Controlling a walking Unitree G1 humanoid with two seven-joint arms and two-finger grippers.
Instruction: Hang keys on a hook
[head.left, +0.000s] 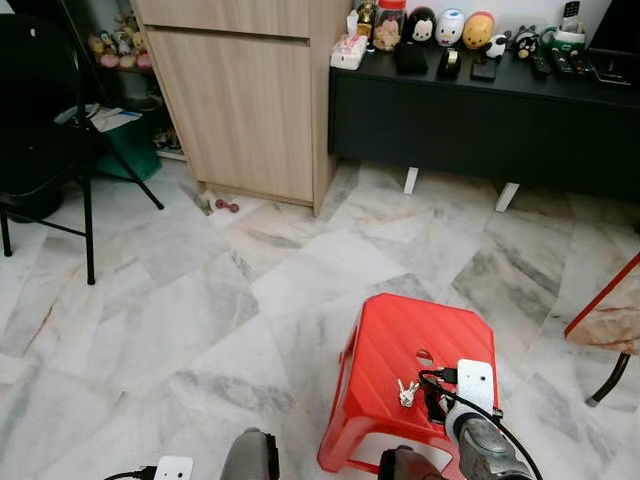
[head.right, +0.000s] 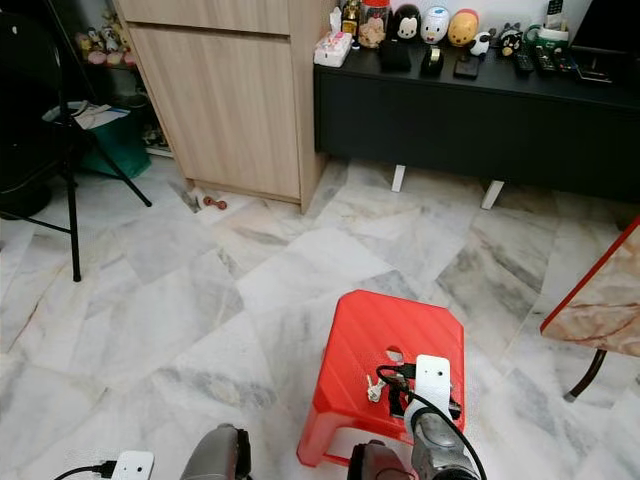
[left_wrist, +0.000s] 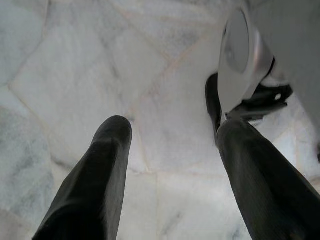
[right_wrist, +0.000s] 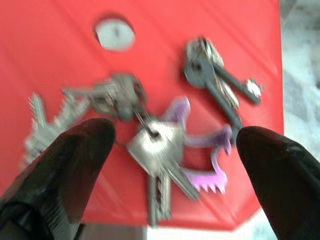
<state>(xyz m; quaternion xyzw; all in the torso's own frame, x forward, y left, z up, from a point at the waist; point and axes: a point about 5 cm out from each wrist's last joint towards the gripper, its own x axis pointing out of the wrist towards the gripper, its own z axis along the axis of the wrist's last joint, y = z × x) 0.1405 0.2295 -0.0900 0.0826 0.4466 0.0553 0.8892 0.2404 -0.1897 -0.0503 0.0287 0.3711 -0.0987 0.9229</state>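
The dark keys (right_wrist: 218, 84) come together at their own end (right_wrist: 200, 60), away from the silver keys' ring. They will therefore stay behind when I pick up the middle bunch.
Bunches of silver keys (head.left: 406, 392) lie on the top of a red plastic stool (head.left: 395, 335), near its front edge. In the right wrist view the keys (right_wrist: 150, 145) are spread out in bunches, with a purple piece (right_wrist: 200, 175) among them. My right gripper (right_wrist: 175, 135) hovers just above them, open, one black finger on each side of the middle bunch and nothing held. The right wrist (head.left: 472, 400) shows over the stool's front right corner. My left gripper (left_wrist: 167, 110) hangs open over the marble floor.
A wooden cabinet (head.left: 250, 100) stands ahead on the left, and a black low sideboard (head.left: 480, 120) carrying figurines on the right. A black folding chair (head.left: 40, 120) is far left. A red-edged table corner (head.left: 610, 310) juts in on the right. Small items (head.left: 227, 206) lie by the cabinet's base.
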